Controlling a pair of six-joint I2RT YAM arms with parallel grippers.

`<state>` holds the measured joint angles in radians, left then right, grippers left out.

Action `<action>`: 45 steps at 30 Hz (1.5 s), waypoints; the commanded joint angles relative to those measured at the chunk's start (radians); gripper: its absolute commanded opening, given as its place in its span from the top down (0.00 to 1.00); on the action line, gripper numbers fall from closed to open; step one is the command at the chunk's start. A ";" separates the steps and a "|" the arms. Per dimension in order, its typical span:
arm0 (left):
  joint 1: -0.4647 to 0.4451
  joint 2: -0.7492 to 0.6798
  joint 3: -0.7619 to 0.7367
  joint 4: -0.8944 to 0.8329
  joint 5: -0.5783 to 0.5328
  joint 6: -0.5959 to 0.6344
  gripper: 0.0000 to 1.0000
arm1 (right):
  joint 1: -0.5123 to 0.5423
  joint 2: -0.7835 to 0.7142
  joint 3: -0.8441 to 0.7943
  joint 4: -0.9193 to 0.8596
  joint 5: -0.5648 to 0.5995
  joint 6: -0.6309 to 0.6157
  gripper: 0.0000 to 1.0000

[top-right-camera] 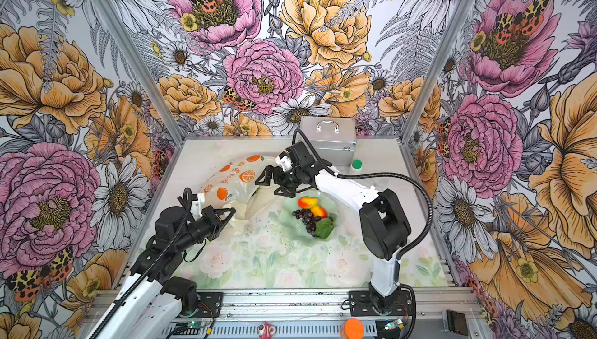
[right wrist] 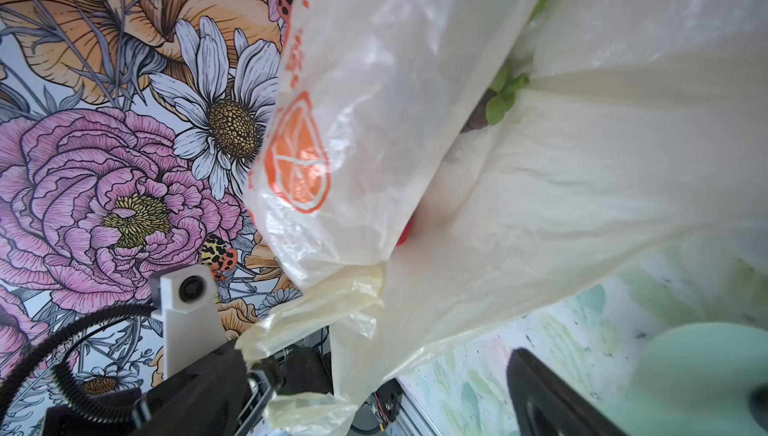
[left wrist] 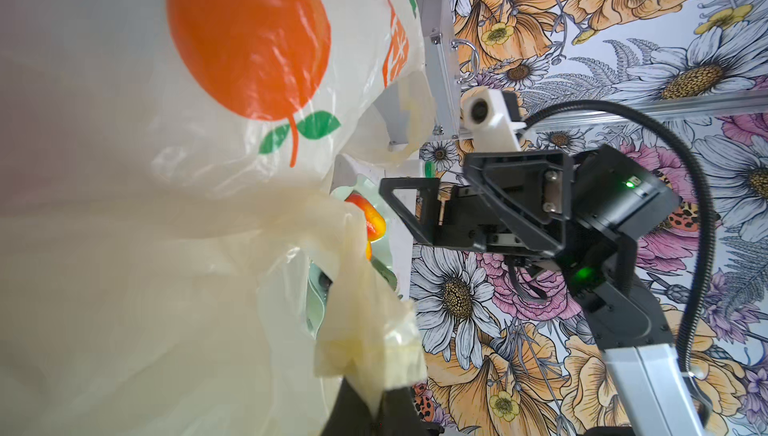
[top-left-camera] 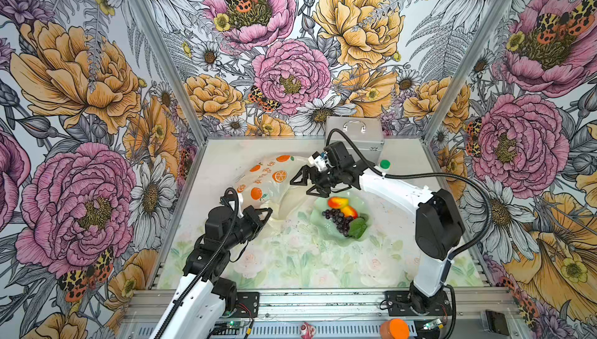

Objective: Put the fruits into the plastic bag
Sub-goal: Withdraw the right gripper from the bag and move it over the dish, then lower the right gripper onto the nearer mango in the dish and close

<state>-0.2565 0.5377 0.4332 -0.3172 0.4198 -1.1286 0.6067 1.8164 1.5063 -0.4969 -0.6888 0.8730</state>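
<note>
I should continue to move my right gripper's open fingers away from the bag point(top-left-camera: 303, 193) and over the dish, since the mangoes still lie there and my left gripper is holding the bunched rim point(top-right-camera: 238, 214) steady.
The cream plastic bag point(top-left-camera: 265, 179) point(top-right-camera: 232, 179) printed with oranges lies at the back left of the table. My left gripper point(top-left-camera: 269, 213) point(left wrist: 374, 409) is shut on its bunched rim and holds the mouth up. My right gripper point(top-left-camera: 305, 185) point(top-right-camera: 269, 187) hangs open and holds nothing, by the bag's mouth, just beyond the dish. Of the fruits, two mangoes point(top-left-camera: 337, 202) point(left wrist: 370, 218), a purple grape bunch point(top-left-camera: 339, 221) and a green leaf point(top-left-camera: 358, 227) lie in the pale green dish point(top-left-camera: 323, 235). Inside the bag point(right wrist: 540, 164) a green stalk point(right wrist: 503, 97) and a red bit point(right wrist: 405, 232) show.
A silver metal case point(top-left-camera: 355, 133) stands at the back, with a green-capped bottle point(top-left-camera: 384, 164) beside it. An orange-lidded jar point(top-left-camera: 394, 327) and a small pink object point(top-left-camera: 307, 329) sit on the front rail. Flowered walls close in three sides.
</note>
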 commanded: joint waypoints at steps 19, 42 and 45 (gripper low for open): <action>0.019 0.056 0.059 -0.043 -0.003 0.047 1.00 | -0.180 -0.552 -0.288 -0.284 0.516 -0.353 0.10; 0.041 0.009 0.022 -0.070 0.021 0.042 1.00 | -0.215 -0.237 -0.321 -0.289 0.305 -0.426 0.27; 0.053 0.000 0.019 -0.077 0.029 0.043 1.00 | -0.214 -0.213 -0.311 -0.283 0.300 -0.425 0.27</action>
<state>-0.2173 0.5526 0.4618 -0.3813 0.4221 -1.1004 0.3931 1.5894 1.1553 -0.7959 -0.3729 0.4683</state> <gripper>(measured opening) 0.047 0.729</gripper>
